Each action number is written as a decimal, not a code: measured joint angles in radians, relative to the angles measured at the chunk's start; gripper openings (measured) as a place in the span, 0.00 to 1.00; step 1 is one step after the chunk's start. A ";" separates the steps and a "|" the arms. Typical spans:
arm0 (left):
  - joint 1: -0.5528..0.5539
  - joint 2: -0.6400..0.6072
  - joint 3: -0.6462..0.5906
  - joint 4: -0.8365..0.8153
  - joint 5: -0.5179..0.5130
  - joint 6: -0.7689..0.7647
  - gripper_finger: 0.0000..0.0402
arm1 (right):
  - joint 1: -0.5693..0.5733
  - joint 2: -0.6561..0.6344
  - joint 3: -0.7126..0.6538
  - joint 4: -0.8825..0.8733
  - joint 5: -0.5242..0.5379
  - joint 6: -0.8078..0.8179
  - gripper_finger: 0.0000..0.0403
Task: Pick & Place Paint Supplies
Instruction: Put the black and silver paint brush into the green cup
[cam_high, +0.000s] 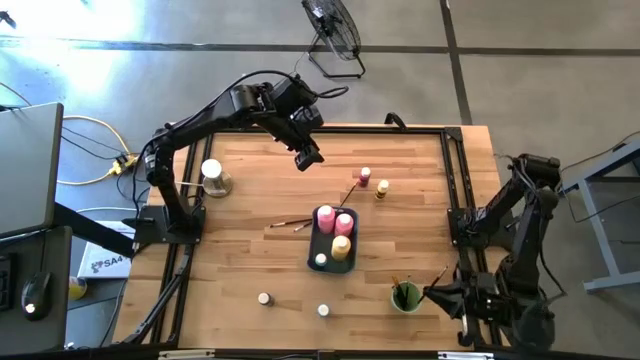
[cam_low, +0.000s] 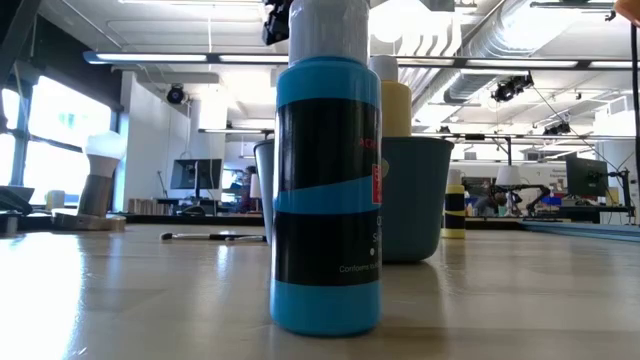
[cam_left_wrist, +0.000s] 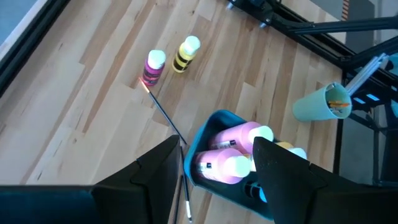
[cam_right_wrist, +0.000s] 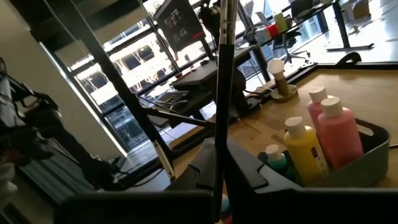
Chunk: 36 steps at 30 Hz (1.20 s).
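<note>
I keep moving the paintbrush over and lowering it with my right gripper until its handle sits inside, because it stands metal end up beside the green cup.
A blue-grey tray in the table's middle holds two pink bottles, a yellow bottle and a small jar. My left gripper hangs open above the tray's far-left end, touching nothing. A small pink bottle and a small yellow one stand on the wood beyond the tray, with a brush lying beside them. My right gripper is at the near right, beside the green cup, shut on a thin paintbrush. My right gripper pinches the paintbrush's thin dark handle between its two shut fingers. The fingers point about level, toward the tray, and lie across the brush. The brush stands up out of the hold, slanting; its lower end is hidden by the fingers.
Two loose jars sit near the front edge. More brushes lie left of the tray, and a white-topped object stands at the far left. A blue bottle stands close before the low camera. The cup holds other brushes.
</note>
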 joint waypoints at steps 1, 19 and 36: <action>-0.004 0.000 0.000 0.000 0.000 0.000 0.50 | 0.000 0.007 0.000 -0.049 -0.001 0.040 0.01; -0.024 0.000 0.000 0.000 -0.058 0.000 0.50 | -0.105 0.029 0.000 -0.768 -0.407 0.795 0.01; -0.023 0.000 0.000 0.000 -0.127 0.000 0.50 | -0.120 0.121 -0.001 -0.851 -0.468 0.897 0.01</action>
